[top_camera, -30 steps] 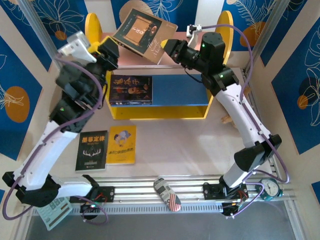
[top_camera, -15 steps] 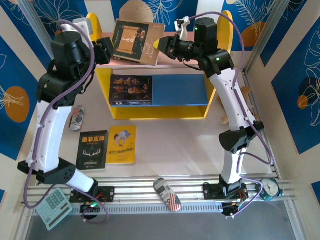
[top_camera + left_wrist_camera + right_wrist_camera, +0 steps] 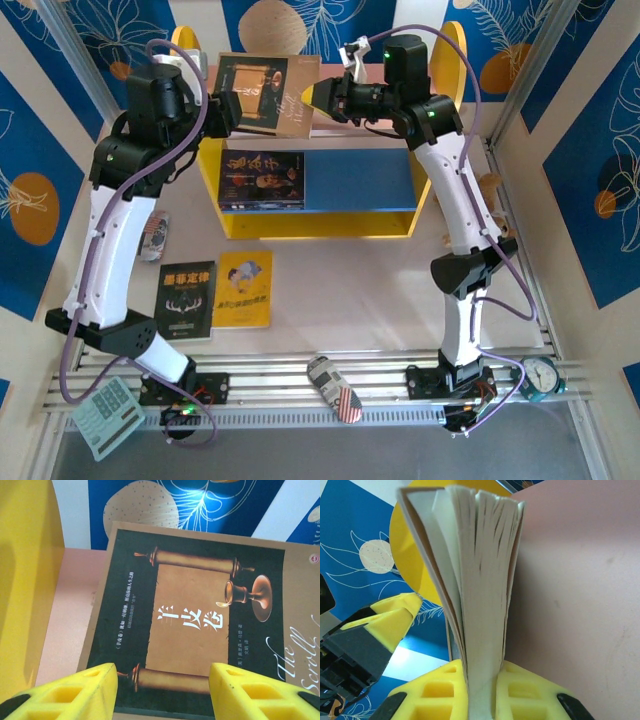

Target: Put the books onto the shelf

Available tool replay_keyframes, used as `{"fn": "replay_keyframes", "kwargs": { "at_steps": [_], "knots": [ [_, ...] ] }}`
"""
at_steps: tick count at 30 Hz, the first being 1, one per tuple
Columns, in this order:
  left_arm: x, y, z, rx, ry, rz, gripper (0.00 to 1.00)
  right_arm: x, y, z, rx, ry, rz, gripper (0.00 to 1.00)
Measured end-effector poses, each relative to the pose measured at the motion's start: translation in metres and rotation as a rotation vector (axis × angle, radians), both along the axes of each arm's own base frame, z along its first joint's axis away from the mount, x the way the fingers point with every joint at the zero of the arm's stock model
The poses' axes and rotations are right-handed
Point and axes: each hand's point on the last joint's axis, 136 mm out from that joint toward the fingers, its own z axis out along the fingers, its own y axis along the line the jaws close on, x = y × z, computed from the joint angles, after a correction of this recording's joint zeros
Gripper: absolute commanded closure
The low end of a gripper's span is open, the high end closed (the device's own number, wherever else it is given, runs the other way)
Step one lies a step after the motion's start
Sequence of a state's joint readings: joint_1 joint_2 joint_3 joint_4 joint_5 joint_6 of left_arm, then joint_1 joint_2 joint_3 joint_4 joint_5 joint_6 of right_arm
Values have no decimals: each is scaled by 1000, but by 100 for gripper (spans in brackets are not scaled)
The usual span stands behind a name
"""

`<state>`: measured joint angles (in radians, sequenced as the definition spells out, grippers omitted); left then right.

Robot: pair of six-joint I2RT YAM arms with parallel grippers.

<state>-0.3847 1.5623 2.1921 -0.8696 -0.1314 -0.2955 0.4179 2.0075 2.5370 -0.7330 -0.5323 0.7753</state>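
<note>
The brown-black book is leaning over the pink board with a gap [image 3: 71,612] beside the yellow side panel, so my right gripper should move the book toward the panel [image 3: 27,580] and lower it.
A brown-black book with an orange panel [image 3: 268,93] hangs tilted over the pink top board [image 3: 350,130] of the shelf. My right gripper [image 3: 318,95] is shut on its page edge [image 3: 480,580], the pages fanning out above the jaws [image 3: 482,687]. My left gripper [image 3: 225,108] is open at the book's left edge, its fingers [image 3: 75,692] spread in front of the cover [image 3: 195,615]. A dark book [image 3: 262,180] lies on the blue lower board [image 3: 360,180]. A black book [image 3: 187,300] and a yellow book [image 3: 244,289] lie flat on the table.
The shelf's yellow side panels [image 3: 452,60] [image 3: 25,580] rise at both ends of the pink board [image 3: 575,580]. A flag-patterned object [image 3: 335,388] sits on the front rail and another [image 3: 153,232] lies left of the shelf. A calculator [image 3: 105,412] and a small clock [image 3: 540,375] are at the near corners.
The left arm has come down, and both arms have stayed over the shelf. The book has swung from a slanted pose to nearly square above the pink board. The left gripper has moved to its left edge.
</note>
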Motion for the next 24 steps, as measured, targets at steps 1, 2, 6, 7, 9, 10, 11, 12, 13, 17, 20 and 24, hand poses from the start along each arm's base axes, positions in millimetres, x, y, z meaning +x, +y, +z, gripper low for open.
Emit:
{"fn": "replay_keyframes", "kwargs": {
  "at_steps": [1,2,6,7,9,10,11,12,13,17,20,24],
  "knots": [
    [2,0,-2,5,4,1,48,1,1,-1,1,0,5,89],
    [3,1,-3,7,6,2,48,2,2,-2,1,2,9,88],
    [9,3,-14,19,30,12,48,11,8,-9,4,6,21,85],
    [10,4,-17,24,38,13,48,13,9,-10,4,8,23,83],
    [12,4,-24,30,53,15,48,17,12,-11,11,5,28,77],
    [13,4,-27,32,57,16,48,17,12,-10,13,1,29,75],
    [14,4,-30,34,63,17,48,18,12,-10,15,0,29,72],
    [15,4,-32,36,70,18,48,19,13,-10,18,2,29,69],
    [16,5,-34,38,73,20,48,20,13,-9,18,0,29,67],
    [19,9,-36,38,77,32,49,23,10,-10,18,1,18,58],
    [20,11,-37,36,79,39,49,25,8,-8,16,-9,4,51],
    [21,13,-38,35,81,42,49,33,-4,-6,-1,-34,-39,45]
  ]
}}
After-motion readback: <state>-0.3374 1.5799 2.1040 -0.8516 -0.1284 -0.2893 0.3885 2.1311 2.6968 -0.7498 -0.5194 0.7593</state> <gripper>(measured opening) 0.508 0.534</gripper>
